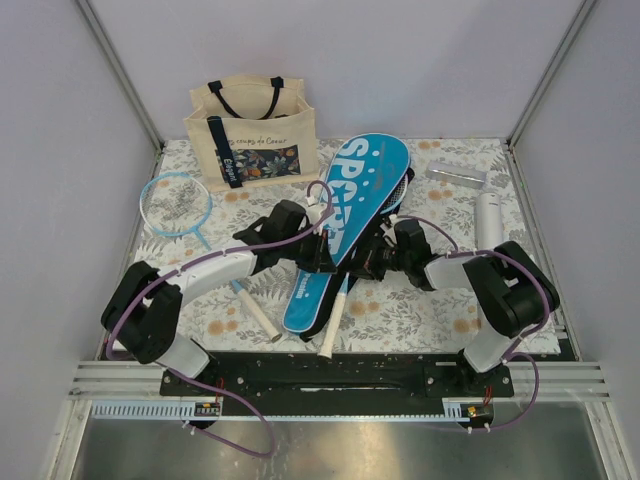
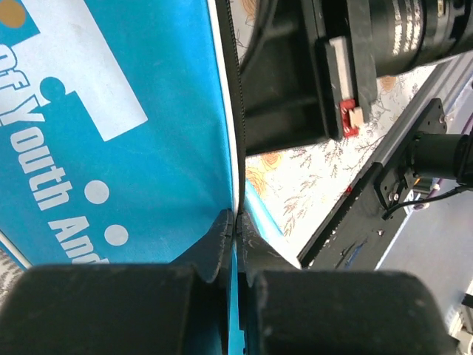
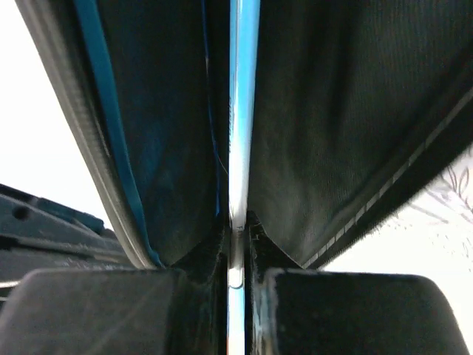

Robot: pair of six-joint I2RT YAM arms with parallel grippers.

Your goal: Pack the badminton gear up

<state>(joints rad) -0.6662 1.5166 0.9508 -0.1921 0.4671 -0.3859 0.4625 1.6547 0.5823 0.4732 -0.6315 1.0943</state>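
My right gripper keeps pushing the racket in until its white handle is inside, because the racket's shaft (image 3: 243, 103) is between the case's dark inner sides (image 3: 310, 103).
The blue case (image 1: 365, 185) lettered SPORT lies diagonally mid-table. My left gripper (image 1: 325, 255) is shut on the thin edge of its upper flap (image 2: 111, 111), pinched at the fingertips (image 2: 236, 218). My right gripper (image 1: 372, 262) is at the case's right side, shut on a racket's slim light-blue shaft (image 3: 242, 111) between the dark inner walls (image 3: 332, 111). That racket's white handle (image 1: 335, 322) sticks out below the case. A second racket (image 1: 175, 205) lies at the left, its handle (image 1: 258, 315) pointing toward the front. The white tube (image 1: 488, 220) lies at the right.
A beige tote (image 1: 252, 135) with black straps stands at the back left. A small clear packet (image 1: 455, 175) lies at the back right near the tube. The right arm's wrist (image 2: 310, 66) hangs close beside the case edge. Frame posts border the table.
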